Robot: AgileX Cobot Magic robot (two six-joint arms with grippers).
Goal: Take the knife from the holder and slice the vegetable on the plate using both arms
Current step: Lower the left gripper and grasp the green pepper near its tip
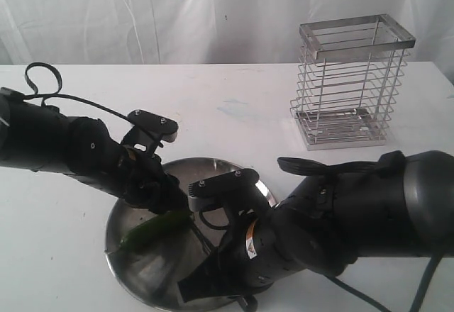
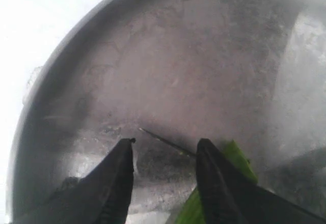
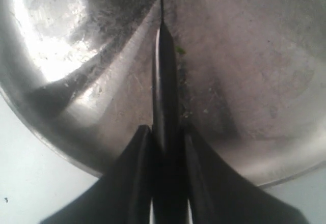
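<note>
The vegetable's end [image 2: 237, 158] is under one finger of my left gripper, next to the knife's tip, so next I lift clear and put one finger on each side of the vegetable's middle [image 1: 152, 231].
The steel plate [image 1: 142, 273] lies at the table's near edge with the green vegetable [image 1: 152, 228] on its left half. My left gripper [image 1: 174, 202] hovers low over the pod's right end. In the left wrist view this gripper [image 2: 167, 142] is open, and the vegetable [image 2: 237, 158] passes under one finger [image 2: 214, 183], not between the two. My right gripper [image 3: 166, 132] is shut on the black knife [image 3: 165, 81], whose blade runs out across the plate [image 3: 265, 81]. The knife's thin tip [image 2: 163, 140] shows between the left fingers. The wire holder [image 1: 351, 85] stands empty.
The holder sits at the back right of the white table [image 1: 234, 106]. A white curtain hangs behind. The bulky right arm [image 1: 369, 205] lies across the near right, close beside the plate.
</note>
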